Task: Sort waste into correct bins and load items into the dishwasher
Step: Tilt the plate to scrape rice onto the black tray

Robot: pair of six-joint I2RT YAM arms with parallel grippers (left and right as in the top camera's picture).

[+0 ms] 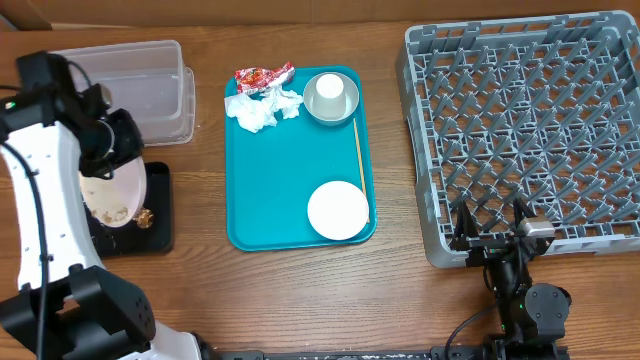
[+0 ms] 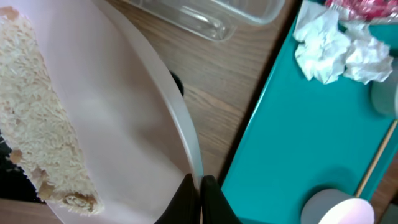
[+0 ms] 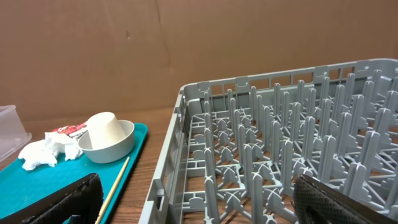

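My left gripper is holding the large white plate at a tilt with rice [image 2: 38, 112] lying on it, so it should tip the plate steeper over the black tray [image 1: 130, 238] before carrying the plate away.
My left gripper [image 1: 122, 160] is shut on the rim of the large white plate [image 1: 115, 195], which is tilted over the black tray [image 1: 160, 215]. In the left wrist view its black fingertips [image 2: 186, 196] pinch the plate [image 2: 118, 118] edge, and a heap of rice lies on the plate. A brown snack piece [image 1: 145, 217] lies on the black tray. On the teal tray [image 1: 270, 190] lie the wrapper [image 1: 263, 76], the napkin [image 1: 262, 108], a grey bowl [image 1: 331, 110] with a white cup [image 1: 331, 92] in it, and a small white dish [image 1: 338, 210]. My right gripper [image 1: 490, 232] stands open at the near edge of the grey dish rack [image 1: 530, 130].
The clear tub [image 1: 140, 85] stands behind the black tray, close to my left arm. A wooden chopstick [image 1: 358, 165] lies along the teal tray's right side. In the right wrist view the rack wall [image 3: 168, 180] rises between the open fingers.
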